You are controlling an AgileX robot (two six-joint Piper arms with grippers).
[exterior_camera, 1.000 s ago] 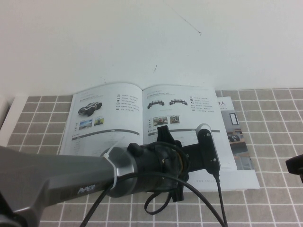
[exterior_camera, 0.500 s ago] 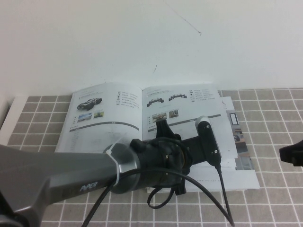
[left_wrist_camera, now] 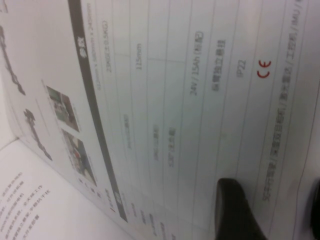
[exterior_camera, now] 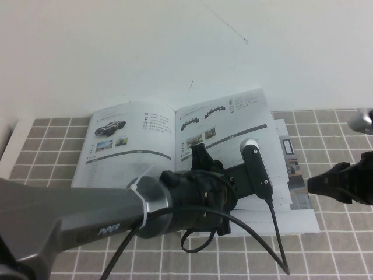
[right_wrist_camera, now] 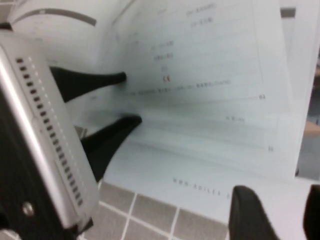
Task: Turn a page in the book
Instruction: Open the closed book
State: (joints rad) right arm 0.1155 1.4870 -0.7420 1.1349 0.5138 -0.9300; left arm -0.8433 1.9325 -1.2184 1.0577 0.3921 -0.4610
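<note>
I expect the lifted page (exterior_camera: 227, 119) to stand up, swing over and come to lie flat when I push it across, because it is bound at the center fold (exterior_camera: 175, 137).
The book (exterior_camera: 134, 140) lies open on the tiled table. The page (exterior_camera: 233, 116), its right-hand sheet with two black chassis pictures, is lifted and curls up at the outer edge. My left gripper (exterior_camera: 203, 154) is at that page's lower part. In the right wrist view its black fingers (right_wrist_camera: 120, 77) stand apart, one above and one below the lifted page's edge (right_wrist_camera: 200, 95). The left wrist view shows the page's table (left_wrist_camera: 165, 100) close up behind my left gripper (left_wrist_camera: 275, 215). My right gripper (exterior_camera: 326, 184) hovers open and empty just right of the book, and also shows in the right wrist view (right_wrist_camera: 282, 215).
A second booklet with dark room photos (exterior_camera: 291, 163) lies under the book's right side. A white sheet (exterior_camera: 291, 221) sticks out at the front. A white wall rises behind the tiled table (exterior_camera: 46, 151). My left arm (exterior_camera: 70, 221) fills the front left.
The right-hand page has risen and curled up at its outer edge. My right gripper has moved in from the right toward the book. My left gripper has shifted slightly farther away.
</note>
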